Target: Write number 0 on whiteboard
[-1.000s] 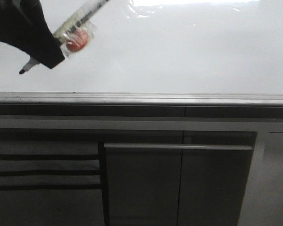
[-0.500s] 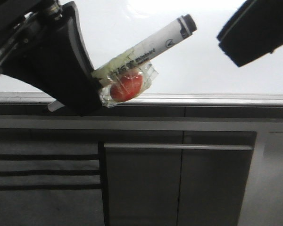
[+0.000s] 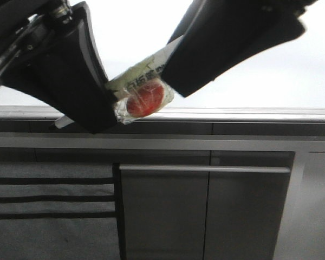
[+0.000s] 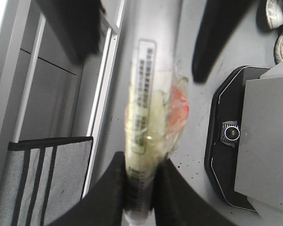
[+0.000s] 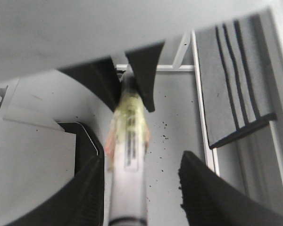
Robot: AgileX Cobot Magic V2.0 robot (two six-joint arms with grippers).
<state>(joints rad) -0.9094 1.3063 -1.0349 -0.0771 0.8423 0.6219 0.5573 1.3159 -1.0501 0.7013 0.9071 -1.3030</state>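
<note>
The marker [image 3: 64,121] is pinched near its tip by my left gripper, so my right gripper should grasp it by its other end [image 3: 168,53] before I write the number 0.
My left gripper [image 3: 100,119] is shut on a white marker [image 3: 143,76] wrapped in clear tape with a red blob [image 3: 145,100]. It holds it tilted in front of the whiteboard [image 3: 260,81], low by the grey edge strip [image 3: 233,114]. In the left wrist view the fingers [image 4: 111,188] pinch the marker [image 4: 144,108] near its tip end. My right gripper [image 3: 176,89] is open, with its jaws either side of the marker's cap end. In the right wrist view the marker [image 5: 127,179] lies between the spread fingers [image 5: 207,193], close to one of them. No number 0 shows on the board.
Below the board lies the dark grey floor [image 3: 206,206], with a bar of the board's stand [image 3: 206,169]. A grey striped cloth bin [image 3: 49,206] is at its left. A black robot base [image 4: 217,141] sits on the speckled floor [image 5: 170,155].
The left gripper moved down and nearer with the marker, from the board's upper left to the edge strip. The right gripper came in from the upper right and now straddles the marker's cap end.
</note>
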